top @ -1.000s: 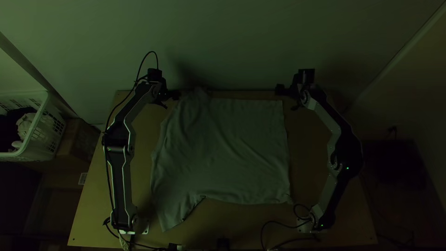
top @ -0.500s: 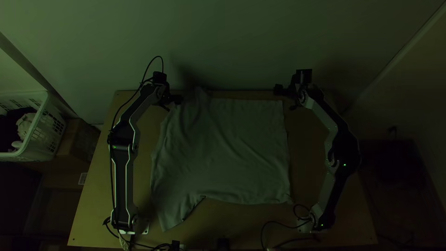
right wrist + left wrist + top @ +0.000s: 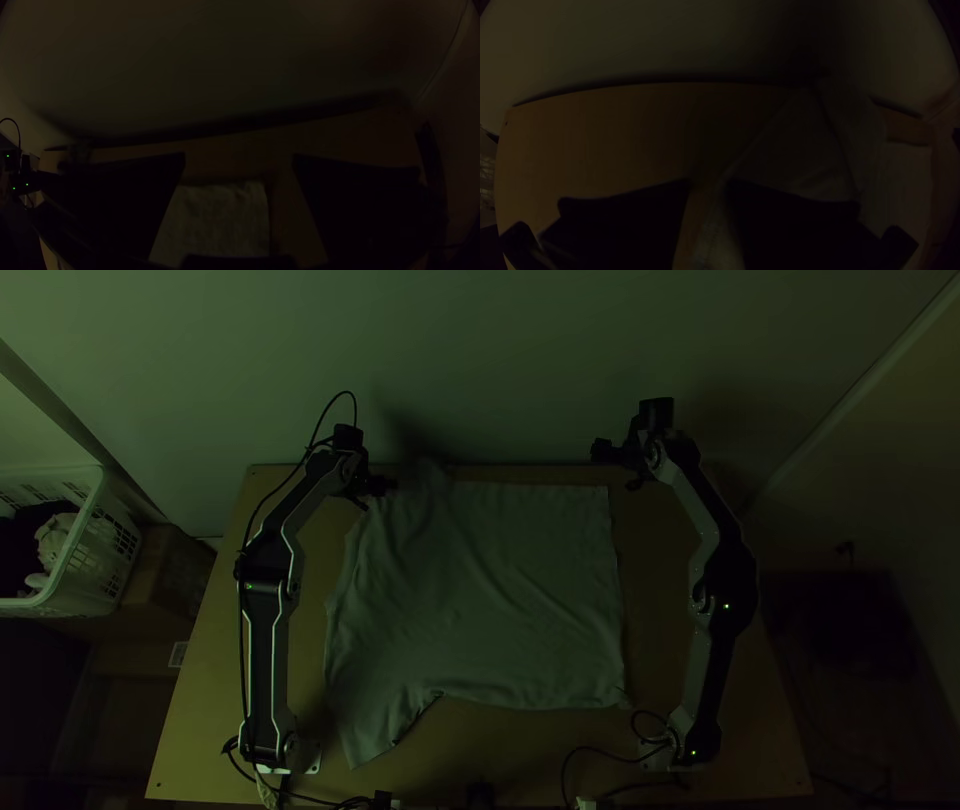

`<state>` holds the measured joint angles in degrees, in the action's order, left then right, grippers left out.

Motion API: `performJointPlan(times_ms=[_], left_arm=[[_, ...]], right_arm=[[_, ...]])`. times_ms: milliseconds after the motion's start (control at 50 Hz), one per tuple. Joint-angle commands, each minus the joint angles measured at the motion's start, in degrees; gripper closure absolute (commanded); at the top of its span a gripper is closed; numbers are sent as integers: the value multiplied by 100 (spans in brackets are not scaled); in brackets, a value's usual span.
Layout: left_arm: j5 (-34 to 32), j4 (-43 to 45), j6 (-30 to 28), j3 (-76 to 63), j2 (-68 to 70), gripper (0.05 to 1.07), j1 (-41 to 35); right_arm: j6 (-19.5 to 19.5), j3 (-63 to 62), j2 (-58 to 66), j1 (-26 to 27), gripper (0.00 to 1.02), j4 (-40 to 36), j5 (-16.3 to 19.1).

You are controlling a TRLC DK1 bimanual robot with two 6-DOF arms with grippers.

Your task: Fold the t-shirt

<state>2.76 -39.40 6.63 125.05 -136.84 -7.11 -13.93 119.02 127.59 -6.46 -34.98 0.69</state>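
I can see rumpled cloth sticking out past the t-shirt's far edge. That cloth will still stick out beyond the fold when I fold the t-shirt's edge over.
The pale t-shirt lies spread and lightly wrinkled on the table, one sleeve pointing to the near left and some rumpled cloth at its far left corner. My left gripper is at that far left corner. In the left wrist view the left gripper is parted by a narrow gap, the shirt's edge visible in it; contact cannot be told. My right gripper stands off the far right corner. The right wrist view has the right gripper wide open, the shirt's corner showing between its fingers.
A white basket with cloth inside stands beyond the table's left side. The wall rises behind the far table edge. Cables lie along the near edge, and bare wood runs between shirt and right arm.
The left gripper has shifted a little to the right and nearer, over the shirt's far left corner. The right arm's elbow has swung left and its wrist slightly up the picture. The shirt lies unchanged.
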Motion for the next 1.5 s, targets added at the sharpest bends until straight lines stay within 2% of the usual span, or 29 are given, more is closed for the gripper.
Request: performJointPlan(times_ms=[0, 220, 300, 440, 540, 680, 800, 900, 1020, 1140, 1180, 1480], left_arm=[[5, -191, 13, 10, -54, 105, -88], [-4, -182, 40, 28, 122, 105, -88], [-4, -182, 40, 45, 201, 105, -71], [5, -182, 31, 45, 298, 105, -27], [-4, -191, 22, 45, 333, 105, 8], [-4, -182, 31, 63, 342, 105, 26], [-4, -191, 49, 63, 342, 105, 26], [5, -191, 66, 63, 342, 105, 43], [5, -191, 66, 63, 342, 105, 52], [-4, -226, 84, 54, 359, 105, 61], [-4, -226, 93, 63, 386, 105, 70], [-4, -68, 339, 291, 430, 105, 360]], right_arm=[[-136, 315, 416, 48, 4, -211, 1], [-294, 798, 899, 57, 5, -650, 1], [-347, 965, 1057, 57, 10, -791, 1], [-523, 965, 1189, 31, 13, -844, -7], [-602, 983, 1312, 13, 20, -870, -34], [-602, 983, 1471, -48, 22, -923, -51], [-602, 983, 1558, -84, 38, -949, -60], [-602, 991, 1620, -92, 39, -940, -60], [-549, 1053, 1717, -92, 69, -940, -60], [-514, 1062, 1699, -101, 87, -940, -60], [-514, 1097, 1673, -101, 100, -940, -69], [-479, 1334, 1462, -92, 100, -650, -192]])
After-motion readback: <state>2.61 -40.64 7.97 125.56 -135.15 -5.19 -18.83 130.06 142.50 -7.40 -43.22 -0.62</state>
